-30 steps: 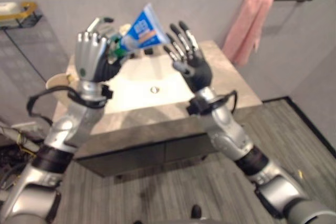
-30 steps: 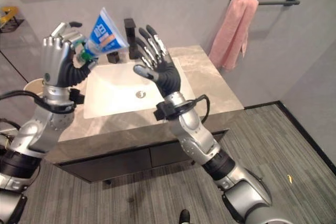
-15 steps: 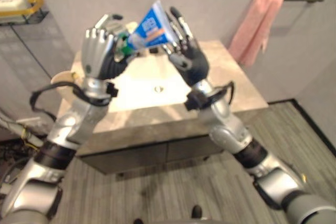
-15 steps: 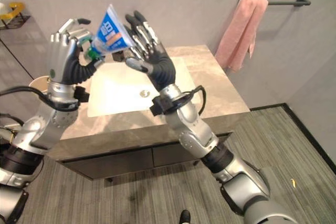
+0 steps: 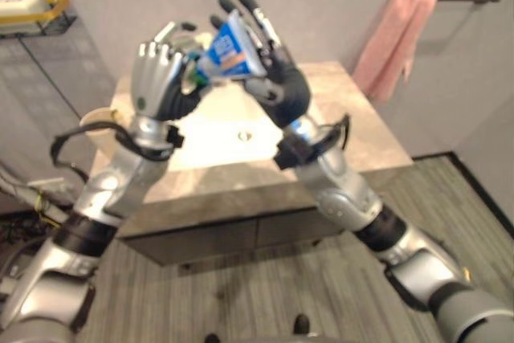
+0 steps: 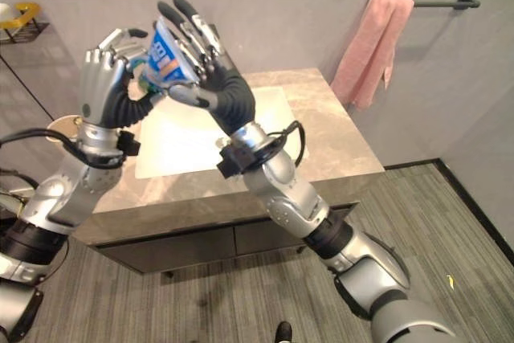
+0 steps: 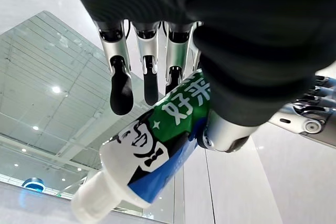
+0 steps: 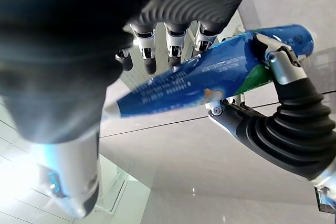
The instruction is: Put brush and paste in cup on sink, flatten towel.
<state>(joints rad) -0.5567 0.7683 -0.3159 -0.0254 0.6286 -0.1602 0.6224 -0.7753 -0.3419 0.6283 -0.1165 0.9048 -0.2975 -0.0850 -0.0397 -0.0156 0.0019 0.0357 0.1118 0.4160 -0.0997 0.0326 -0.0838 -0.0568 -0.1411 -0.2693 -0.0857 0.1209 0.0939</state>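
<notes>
The blue body (image 8: 212, 72) is full and straight between my grippers, so the toothpaste tube (image 5: 230, 51) should keep from bending when I carry it by its flat end.
My left hand (image 5: 157, 78) is raised above the sink, shut on the capped end of a blue and green toothpaste tube (image 5: 229, 46). In the left wrist view the tube (image 7: 152, 166) lies between the fingers (image 7: 121, 85) and the thumb, white cap outward. My right hand (image 6: 225, 98) stands open against the tube's flat end, straight fingers (image 8: 176, 43) along it. A beige cup (image 6: 60, 128) sits on the counter left of the white basin (image 5: 217, 134). A pink towel (image 6: 365, 46) hangs bunched on a wall bar at the right.
The stone counter (image 6: 321, 142) has bare room to the right of the basin. A yellow wire rack (image 5: 28, 14) hangs on the wall at the far left. A mirror runs above the sink. Grey plank floor (image 6: 450, 222) lies in front of the cabinet.
My right hand has moved up and left from beside the tube until its fingers lie against the tube's flat end. The left hand kept hold of the tube.
</notes>
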